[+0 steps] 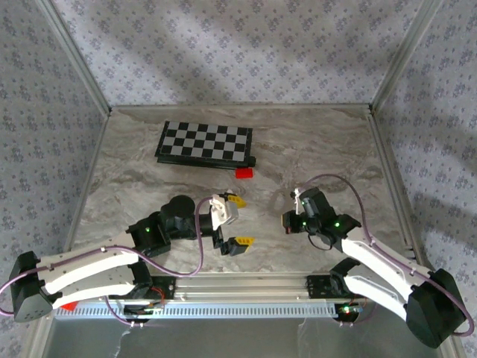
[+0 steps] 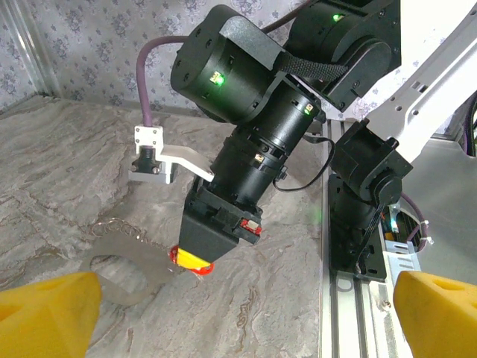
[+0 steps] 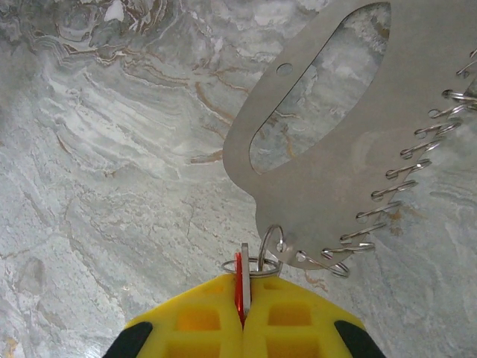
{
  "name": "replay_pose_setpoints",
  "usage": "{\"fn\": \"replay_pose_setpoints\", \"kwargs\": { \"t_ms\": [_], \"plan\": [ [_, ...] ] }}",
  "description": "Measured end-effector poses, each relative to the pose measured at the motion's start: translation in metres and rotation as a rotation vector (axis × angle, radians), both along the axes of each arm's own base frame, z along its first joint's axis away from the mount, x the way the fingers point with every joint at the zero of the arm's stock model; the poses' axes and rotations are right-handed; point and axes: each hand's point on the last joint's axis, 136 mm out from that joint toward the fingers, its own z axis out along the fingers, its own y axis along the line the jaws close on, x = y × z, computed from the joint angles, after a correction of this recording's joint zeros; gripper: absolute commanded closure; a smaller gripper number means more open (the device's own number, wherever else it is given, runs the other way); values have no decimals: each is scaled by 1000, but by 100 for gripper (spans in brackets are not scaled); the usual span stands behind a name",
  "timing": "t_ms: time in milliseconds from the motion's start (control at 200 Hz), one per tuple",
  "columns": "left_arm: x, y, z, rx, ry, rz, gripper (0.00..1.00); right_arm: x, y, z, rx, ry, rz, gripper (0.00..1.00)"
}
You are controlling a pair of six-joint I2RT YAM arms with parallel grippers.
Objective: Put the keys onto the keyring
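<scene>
The tag's small wire ring (image 3: 257,264) is linked to the plate's end loop, so the robot's right gripper should go on lowering the keys until they sit on clear marble (image 1: 279,240) and then let go.
My right gripper (image 3: 246,302) points down at the table, its yellow fingers (image 3: 201,317) shut on the keys (image 3: 239,280), a thin red and silver tag seen edge on. A small wire ring (image 3: 262,262) at the tag links to the keyring (image 3: 335,171), a flat silvery plate with a long cutout and several wire loops along one edge, lying on the table. In the left wrist view the right gripper (image 2: 191,259) shows red at its tip beside the plate (image 2: 123,272). My left gripper (image 1: 237,221) hovers wide open just left of it, holding nothing.
A folded chessboard (image 1: 205,142) lies at the back of the marble table (image 1: 134,171), with a solid red block (image 1: 244,173) at its near right corner. The aluminium rail (image 1: 246,287) and arm bases run along the near edge.
</scene>
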Motion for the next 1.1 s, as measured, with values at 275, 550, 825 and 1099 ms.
{"fn": "replay_pose_setpoints", "kwargs": {
  "t_ms": [275, 550, 825, 1099],
  "plan": [
    [0, 0, 0, 0, 0, 0, 0, -7, 2, -14, -1, 23, -5, 100],
    [0, 0, 0, 0, 0, 0, 0, -15, 6, -28, -2, 58, -3, 100],
    [0, 0, 0, 0, 0, 0, 0, -22, 7, -40, -5, 84, -7, 100],
    [0, 0, 0, 0, 0, 0, 0, -21, 11, -40, 16, 76, -11, 100]
  ]
}}
